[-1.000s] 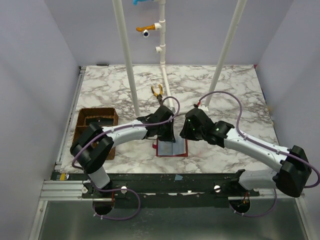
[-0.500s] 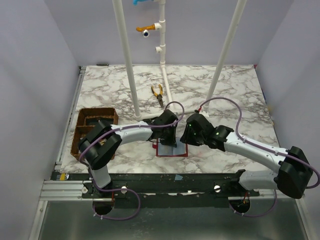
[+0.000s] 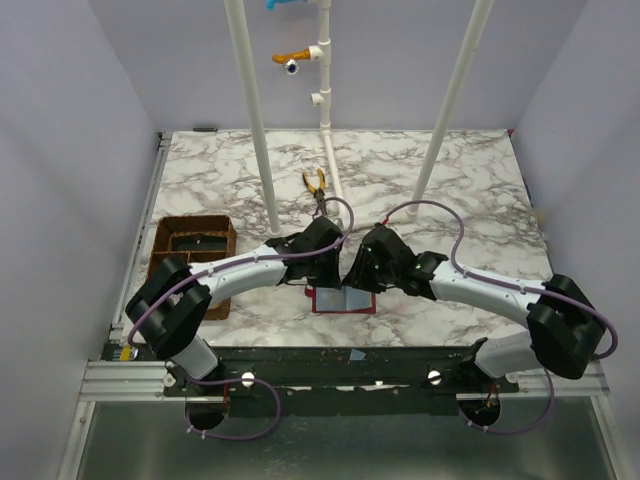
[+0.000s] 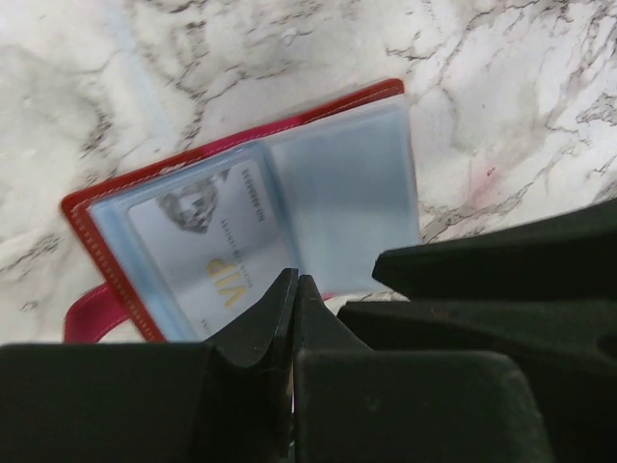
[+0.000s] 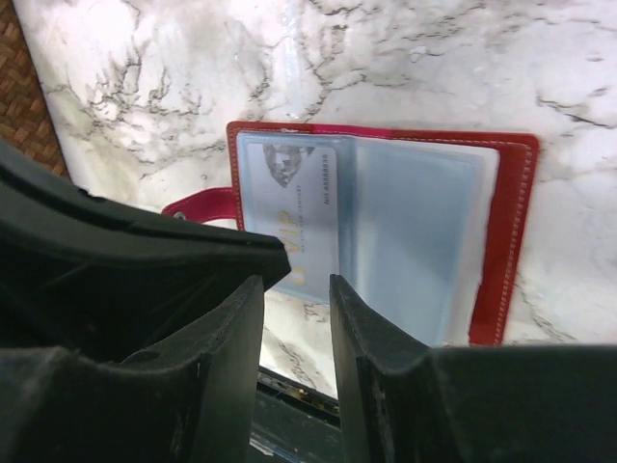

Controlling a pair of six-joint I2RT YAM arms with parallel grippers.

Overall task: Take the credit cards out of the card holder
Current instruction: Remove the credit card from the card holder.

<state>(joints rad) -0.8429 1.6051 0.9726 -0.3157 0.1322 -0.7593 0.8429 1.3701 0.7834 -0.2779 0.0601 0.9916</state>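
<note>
The robot's right gripper is pointing steeply down at the silver card's flat edge (image 5: 336, 207), so it needs to tilt low and move across the card holder's empty sleeve (image 5: 410, 227) to pinch that edge.
The red card holder (image 3: 343, 300) lies open on the marble near the table's front edge, its pale blue-grey sleeves facing up (image 4: 337, 183) (image 5: 415, 222). A silver card with gold "VIP" lettering (image 4: 207, 256) (image 5: 294, 207) sits in the sleeve on the strap side. My left gripper (image 3: 325, 262) (image 4: 294, 280) hovers over the holder's edge, shut with nothing in it. My right gripper (image 3: 362, 270) (image 5: 297, 280) hangs right beside it, above the card's edge, open with nothing between its fingers. The two gripper bodies almost touch.
A brown compartment tray (image 3: 190, 250) stands at the left edge. Orange-handled pliers (image 3: 316, 183) lie behind the grippers near a white pole (image 3: 255, 130); another white pole (image 3: 450, 110) slants at the right. The table's front edge runs just below the holder.
My right gripper has moved left, closer to the left gripper over the holder, and its jaws have narrowed slightly. The left gripper swung right and back. The holder has stayed put.
</note>
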